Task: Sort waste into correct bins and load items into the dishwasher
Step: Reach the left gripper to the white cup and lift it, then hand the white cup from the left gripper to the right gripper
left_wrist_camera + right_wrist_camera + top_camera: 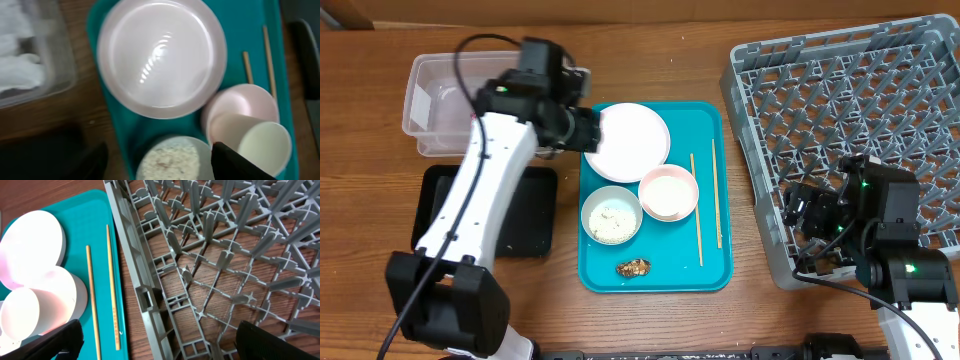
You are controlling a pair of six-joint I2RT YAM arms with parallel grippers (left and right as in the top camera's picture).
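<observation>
My gripper will lift the white cup [254, 143], and the cup should come free and leave the pink bowl behind, as it leans loosely in the wider bowl [242, 104].
A round pale plate [630, 142] lies at the back of the teal tray [655, 275]. In front of it are a pink bowl [668, 192] and a bowl of white rice [611, 215]. A brown food scrap [633, 267] and two chopsticks [696, 210] also lie on the tray. My left gripper [585, 128] is open and empty above the plate's left edge. In the left wrist view it [162, 167] hangs over the plate [162, 55] and rice bowl [172, 160]. A white napkin [17, 70] lies in the clear tub [430, 125]. My right gripper [160, 345] is open and empty over the rack's near-left edge. The red wrapper is out of view.
The black tray [525, 215] sits in front of the clear tub, partly under my left arm. The grey dish rack [850, 110] fills the right side, with no items in the part in view. A white cup [265, 145] rests in the pink bowl [240, 102].
</observation>
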